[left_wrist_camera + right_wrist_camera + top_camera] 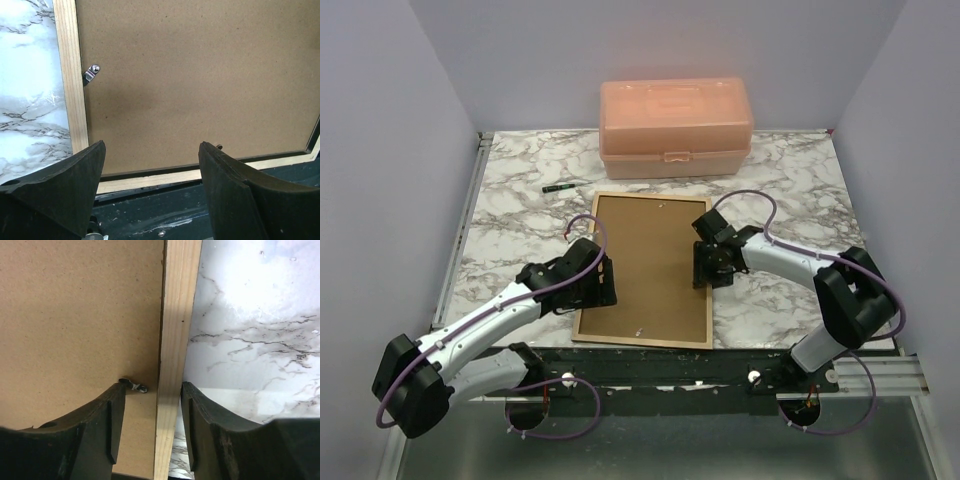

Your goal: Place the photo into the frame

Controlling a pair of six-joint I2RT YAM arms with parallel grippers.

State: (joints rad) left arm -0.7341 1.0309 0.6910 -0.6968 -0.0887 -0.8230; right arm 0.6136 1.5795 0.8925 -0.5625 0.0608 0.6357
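The metal clip's loose end (125, 381) is pointing away from the frame's rail (168, 382), so next my right gripper opens around both of them and squeezes the clip toward the rail.
The frame (640, 340) lies face down on the marble table, its light wood back up. The brown fibreboard backing panel (645, 270) sits inside it. The photo is hidden. My left gripper (605, 282) is open above the frame's left side, near its lower corner. In the left wrist view the gripper (151, 152) spans the near wood rail (150, 179), with a metal clip (91, 73) by the side rail. My right gripper (705, 268) is open over the right rail. In the right wrist view it (152, 395) straddles the wood rail (177, 315), one finger beside a clip (134, 385).
A peach plastic box (675, 127) stands at the back of the table. A small screwdriver with a dark green handle (558, 187) lies left of the frame's far end. The frame's near edge rests at the black mount bar (650, 365). Walls close in left, right and behind.
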